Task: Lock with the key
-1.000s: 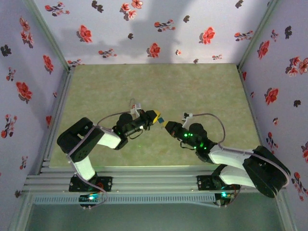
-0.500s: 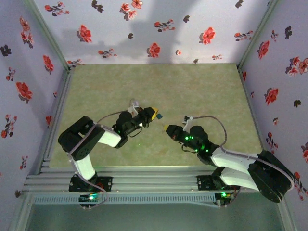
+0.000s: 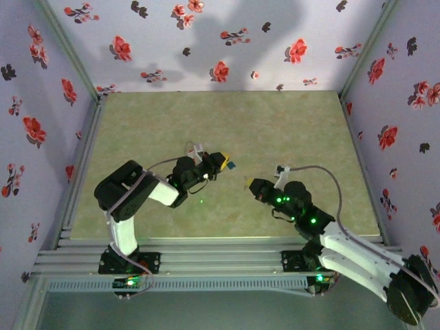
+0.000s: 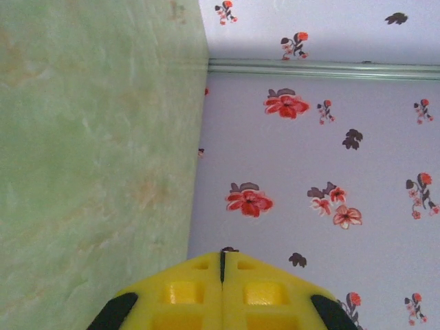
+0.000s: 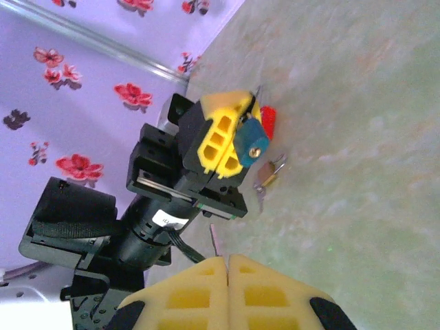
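My left gripper should keep going toward the open patch of green table [image 3: 251, 155] to the right of the red lock, lower until the blue lock [image 3: 232, 165] touches that patch and then let go.
In the top view my left gripper [image 3: 220, 162] hangs over the middle of the green table, shut on a blue lock [image 3: 231, 165]. The right wrist view shows that lock [image 5: 250, 141] end-on against the yellow fingers [image 5: 221, 136], with a brass keyhole facing me and a separate red lock on the table behind. My right gripper [image 3: 249, 183] stands a short gap to the right of the lock. It [image 5: 227, 258] is shut on a thin key [image 5: 216, 241] whose blade sticks out between the tips. In the left wrist view my left gripper [image 4: 221, 254] is pressed shut.
A small brass padlock with a metal loop [image 5: 269, 177] lies on the green table [image 3: 289, 130] just beneath the blue lock. Floral walls [image 3: 206, 41] close in three sides. The aluminium rail [image 3: 206, 258] runs along the near edge.
My right arm has drawn back to the right and toward the near edge, opening a gap between key and lock. The left gripper has barely shifted.
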Controlling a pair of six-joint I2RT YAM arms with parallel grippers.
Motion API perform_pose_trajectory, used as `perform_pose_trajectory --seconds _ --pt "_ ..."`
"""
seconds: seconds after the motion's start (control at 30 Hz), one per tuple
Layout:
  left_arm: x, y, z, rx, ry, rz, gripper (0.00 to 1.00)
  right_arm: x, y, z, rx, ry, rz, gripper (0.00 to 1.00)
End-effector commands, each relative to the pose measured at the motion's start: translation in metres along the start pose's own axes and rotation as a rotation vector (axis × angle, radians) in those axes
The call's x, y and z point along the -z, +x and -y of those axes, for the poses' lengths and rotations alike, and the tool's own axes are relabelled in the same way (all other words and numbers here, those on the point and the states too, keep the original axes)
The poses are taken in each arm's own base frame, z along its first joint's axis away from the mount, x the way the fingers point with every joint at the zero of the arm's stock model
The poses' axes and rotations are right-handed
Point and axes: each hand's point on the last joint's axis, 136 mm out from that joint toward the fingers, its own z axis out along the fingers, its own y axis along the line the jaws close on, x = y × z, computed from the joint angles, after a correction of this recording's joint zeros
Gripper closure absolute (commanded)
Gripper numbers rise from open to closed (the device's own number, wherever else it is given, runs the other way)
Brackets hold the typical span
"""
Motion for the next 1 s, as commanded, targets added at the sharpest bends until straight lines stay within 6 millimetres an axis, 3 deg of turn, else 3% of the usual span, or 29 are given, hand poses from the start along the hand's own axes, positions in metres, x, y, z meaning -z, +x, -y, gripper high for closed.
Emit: perform_pose_trajectory --seconds 0.0,0.47,0.97 --pt "-0.015 0.004 0.006 -0.030 0.006 -0.048 1.00 0.015 -0.011 0.016 0.066 0.124 0.008 1.00" --pt "-0.071 0.015 -0.050 -0.143 -0.378 -0.250 1.00 0.054 -0.033 0.028 0.146 0.314 -0.019 1.00" --pt "-0.122 -0.002 -0.075 -0.271 -0.622 -0.307 1.00 0.090 -0.038 0.014 0.191 0.305 0.025 1.00"
